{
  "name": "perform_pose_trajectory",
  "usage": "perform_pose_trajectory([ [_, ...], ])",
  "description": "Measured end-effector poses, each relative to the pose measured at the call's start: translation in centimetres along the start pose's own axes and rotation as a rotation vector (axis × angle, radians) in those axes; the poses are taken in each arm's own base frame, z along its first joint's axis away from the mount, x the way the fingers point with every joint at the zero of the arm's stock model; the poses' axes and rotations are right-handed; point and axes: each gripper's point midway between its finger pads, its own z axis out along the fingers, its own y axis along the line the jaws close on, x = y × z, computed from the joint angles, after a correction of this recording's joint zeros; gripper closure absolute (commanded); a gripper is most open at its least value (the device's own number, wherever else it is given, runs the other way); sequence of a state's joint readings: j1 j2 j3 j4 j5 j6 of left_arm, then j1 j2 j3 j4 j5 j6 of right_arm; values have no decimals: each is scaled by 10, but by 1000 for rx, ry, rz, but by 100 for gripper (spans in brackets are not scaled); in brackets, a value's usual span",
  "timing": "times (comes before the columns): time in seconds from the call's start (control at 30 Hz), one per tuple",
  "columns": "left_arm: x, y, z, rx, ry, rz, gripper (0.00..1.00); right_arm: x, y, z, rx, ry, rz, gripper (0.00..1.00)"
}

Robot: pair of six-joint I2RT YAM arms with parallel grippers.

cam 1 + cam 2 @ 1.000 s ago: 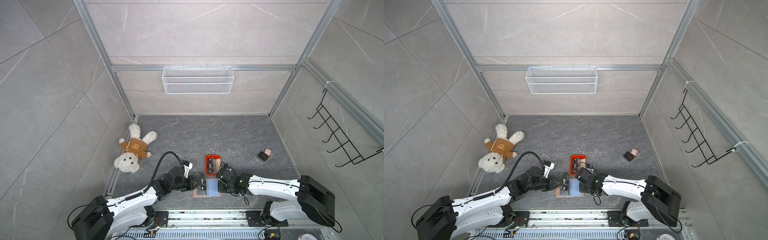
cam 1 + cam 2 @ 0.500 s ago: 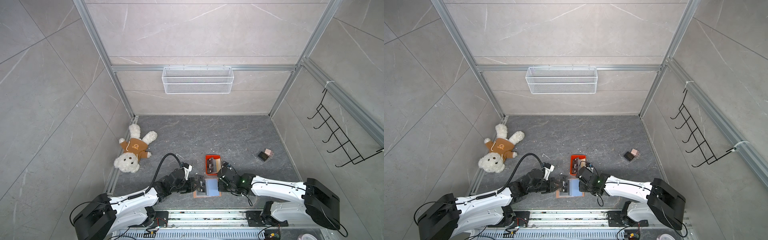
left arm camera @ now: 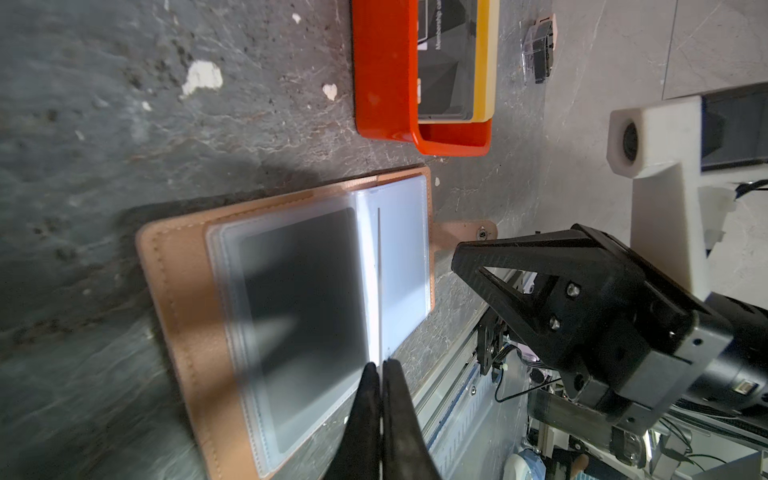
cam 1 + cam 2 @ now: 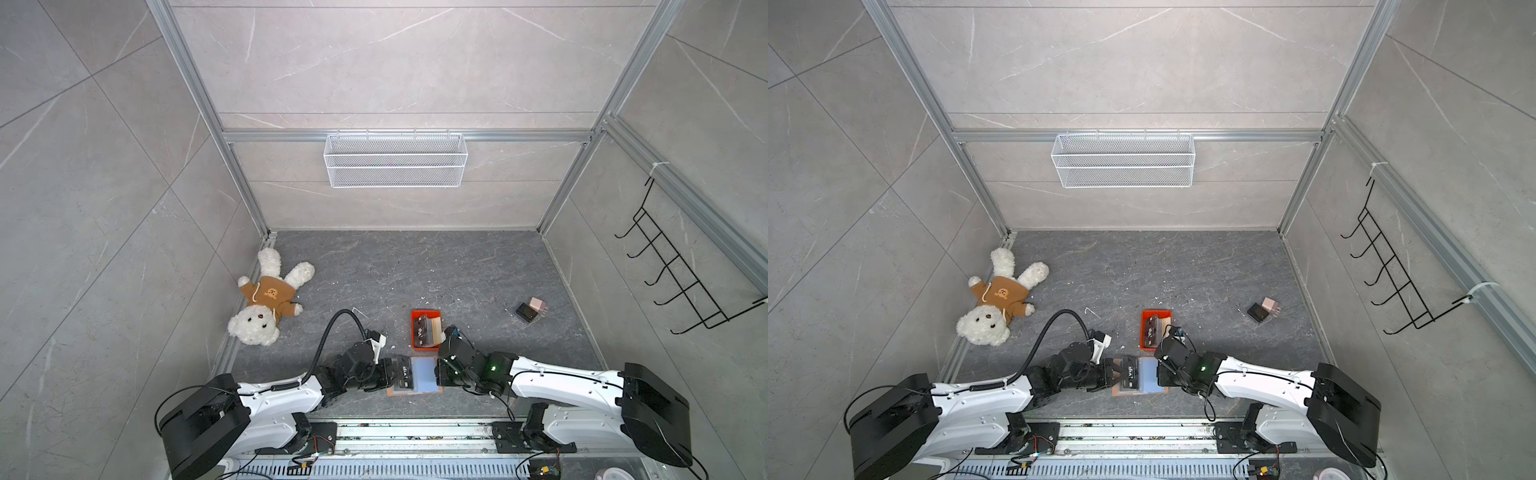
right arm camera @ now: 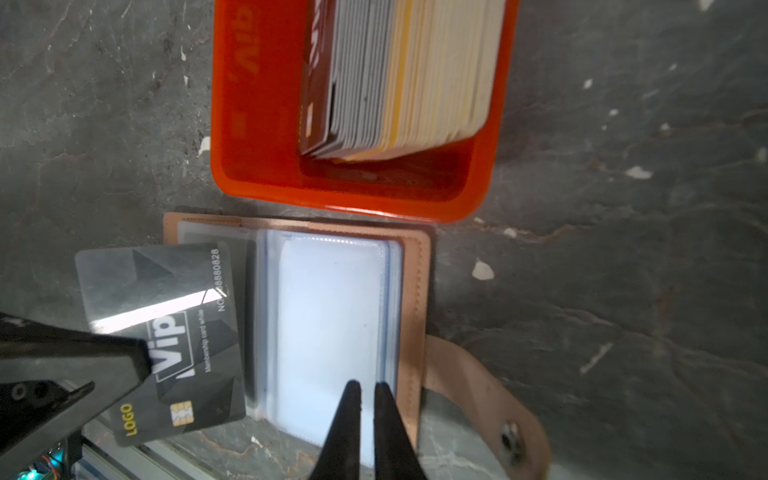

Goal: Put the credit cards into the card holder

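Note:
The card's long edge [image 5: 235, 328] runs along the sleeve opening [image 5: 270, 328], so the robot's left gripper keeps moving the VIP card toward the right gripper until the card's edge goes into the sleeve.
The card holder [image 4: 391, 393] lies open near the front edge, tan cover down, clear sleeves up [image 5: 332, 307]. My left gripper [image 3: 380, 365] is shut on a black "VIP" credit card [image 5: 166, 332]. It holds the card over the holder's left page [image 3: 299, 299], where it shows edge-on in the left wrist view. In both top views the held card [image 4: 405, 376] [image 4: 1133, 374] covers that page. My right gripper [image 5: 368, 384] hovers over the right page near the snap tab [image 5: 507, 432]. Its jaws stand a narrow gap apart with nothing between them. More credit cards [image 5: 415, 75] are stacked in the tray.
The orange-red tray [image 4: 415, 328] stands just behind the holder, almost touching it. A small black-and-pink block pair [image 4: 532, 309] lies to the right, a teddy bear [image 4: 266, 303] at the left wall. A wire basket [image 4: 395, 160] and a hook rack [image 4: 681, 282] hang on the walls.
My right gripper's jaws have parted slightly. Both arms have shifted a little, the held card has moved slightly toward the front, and the holder stays where it was.

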State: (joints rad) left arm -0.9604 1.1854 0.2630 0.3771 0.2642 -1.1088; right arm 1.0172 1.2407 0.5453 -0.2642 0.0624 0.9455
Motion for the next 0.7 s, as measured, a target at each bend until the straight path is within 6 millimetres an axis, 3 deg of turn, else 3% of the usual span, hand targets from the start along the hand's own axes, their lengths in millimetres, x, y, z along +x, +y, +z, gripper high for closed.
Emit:
perform_pose_trajectory([
  [0.7,3,4,16,5,20,-35,100,12,-9,15,53,49,-13,87],
])
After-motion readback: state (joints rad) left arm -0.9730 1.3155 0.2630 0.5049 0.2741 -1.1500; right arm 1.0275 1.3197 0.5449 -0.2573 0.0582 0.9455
